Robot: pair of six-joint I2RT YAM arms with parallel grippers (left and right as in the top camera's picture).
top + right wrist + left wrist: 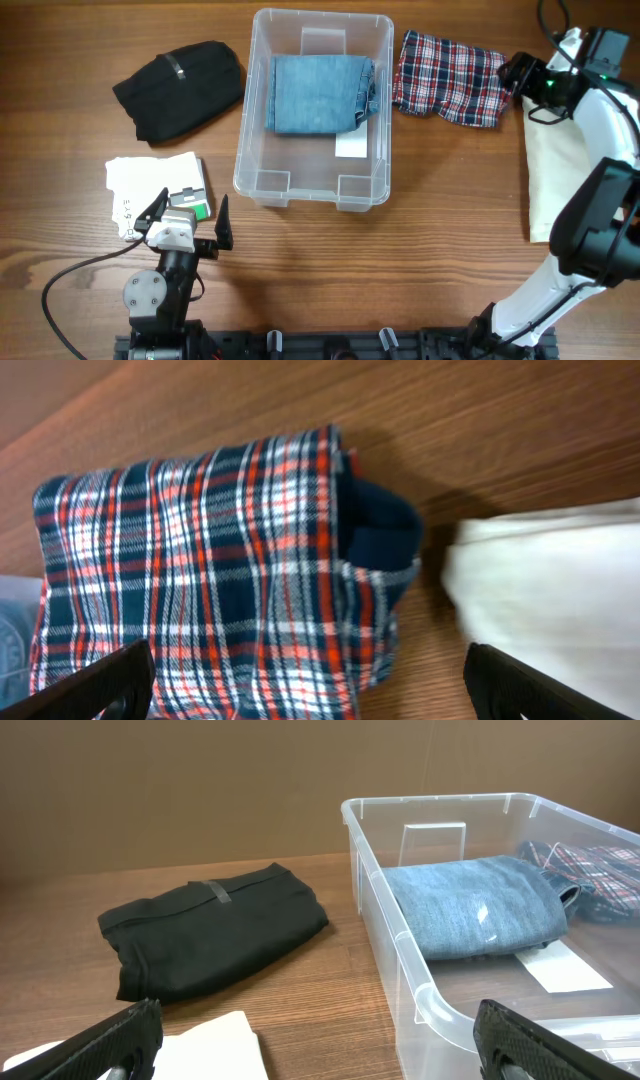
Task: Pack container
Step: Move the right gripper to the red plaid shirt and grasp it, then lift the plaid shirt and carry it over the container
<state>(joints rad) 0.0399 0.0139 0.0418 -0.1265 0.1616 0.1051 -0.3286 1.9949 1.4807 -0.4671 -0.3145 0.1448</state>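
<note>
The plaid garment's folded end lies between the open fingers of my right gripper, clear of the cream cloth. The gripper keeps going down until its fingers close on that end.
The clear plastic container stands at the table's middle with a folded blue denim garment lying in it. It also shows in the left wrist view with the denim inside. My left gripper is open and empty near the front left, over a white folded garment; its open jaws face the back of the table. My right gripper is open at the right end of a red, white and navy plaid garment. In the right wrist view the open jaws straddle the plaid cloth.
A black folded garment lies left of the container, also in the left wrist view. A cream cloth lies at the far right, next to the plaid garment. The right arm arches over the table's right side.
</note>
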